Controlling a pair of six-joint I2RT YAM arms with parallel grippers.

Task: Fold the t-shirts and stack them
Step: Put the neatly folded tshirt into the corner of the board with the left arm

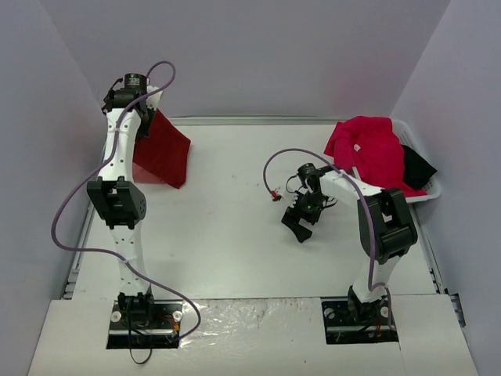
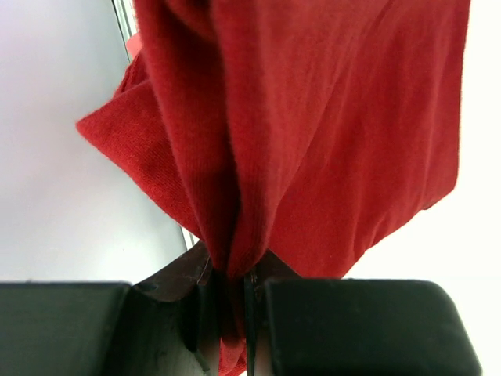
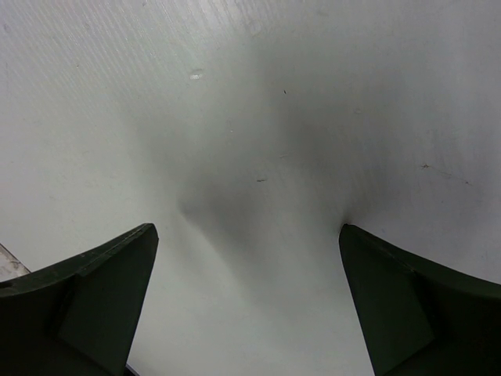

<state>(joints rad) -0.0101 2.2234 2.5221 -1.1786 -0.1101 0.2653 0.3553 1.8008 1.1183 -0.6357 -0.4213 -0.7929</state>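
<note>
The crimson t-shirt's lower edge (image 1: 171, 178) is lying over the pink cloth. My left gripper should keep lowering the t-shirt's bunched end toward the metal rail (image 2: 189, 237) and let go there.
A dark crimson red t-shirt (image 1: 163, 154) hangs bunched at the far left of the table, its lower edge reaching the tabletop. My left gripper (image 1: 145, 119) is raised there and shut on the shirt's top. The left wrist view shows the cloth (image 2: 313, 141) pinched between the jaws of the left gripper (image 2: 235, 291). A brighter raspberry pink-red t-shirt (image 1: 368, 147) lies heaped over the white basket (image 1: 429, 193) at the right. My right gripper (image 1: 300, 221) hovers low over the table's middle right, open and empty. In the right wrist view its fingers (image 3: 102, 294) stand wide apart over bare table.
A dark piece of cloth (image 1: 417, 166) lies in the basket beside the raspberry shirt. Grey walls close in the table at the left, back and right. A metal rail (image 1: 77, 258) runs along the table's left edge.
</note>
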